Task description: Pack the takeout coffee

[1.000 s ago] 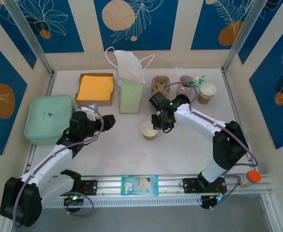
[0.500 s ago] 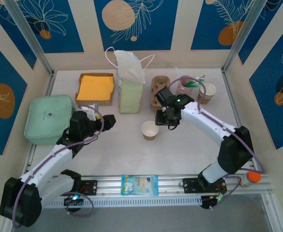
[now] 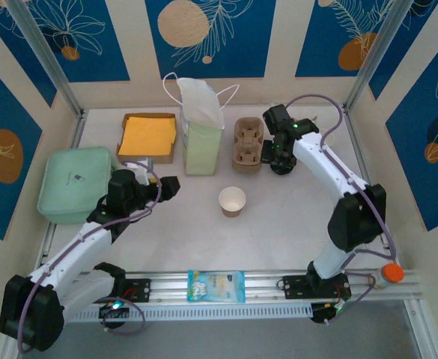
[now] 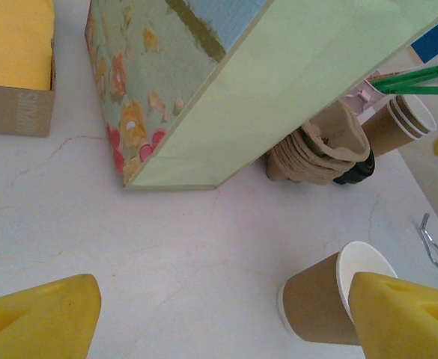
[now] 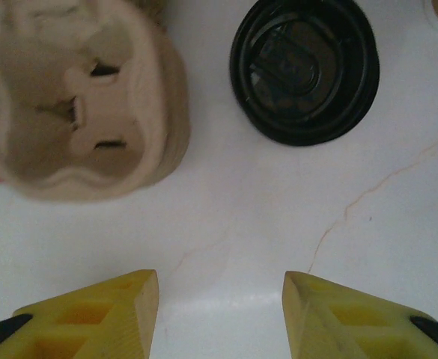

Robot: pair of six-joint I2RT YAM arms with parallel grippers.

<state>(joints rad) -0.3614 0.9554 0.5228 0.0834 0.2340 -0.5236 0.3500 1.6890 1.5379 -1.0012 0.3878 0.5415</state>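
An open gap (image 5: 209, 78) is between the black lid and the carrier stack, so my right gripper should keep moving in until its fingers are on both sides of the black lid's edge (image 5: 241, 93).
A round black plastic lid (image 5: 305, 71) shows from straight above in the right wrist view. I cannot tell whether the brown cup of the takeout coffee stands under it. Its dark edge (image 4: 356, 168) peeks out behind the carrier stack in the left wrist view. My right gripper (image 5: 220, 314) is open, hovering just short of the lid with bare table between its fingers; from above it (image 3: 276, 155) hangs beside the carrier stack. My left gripper (image 4: 219, 321) (image 3: 166, 187) is open and empty, well above the table. The green paper bag (image 3: 202, 138) (image 4: 278, 82) stands upright at the back.
A lidless brown cup (image 3: 232, 201) (image 4: 327, 299) stands mid-table, close to my left gripper's right finger. Stacked pulp cup carriers (image 3: 246, 144) (image 5: 84, 97) sit next to the bag. A box of yellow napkins (image 3: 148, 136), a mint container (image 3: 76, 183), stacked cups (image 4: 398, 120) and a snack packet (image 3: 216, 285) are around.
My right arm has swung from the lidless cup back and to the right, past the carrier stack, ending over the black lid. The left arm has stayed still.
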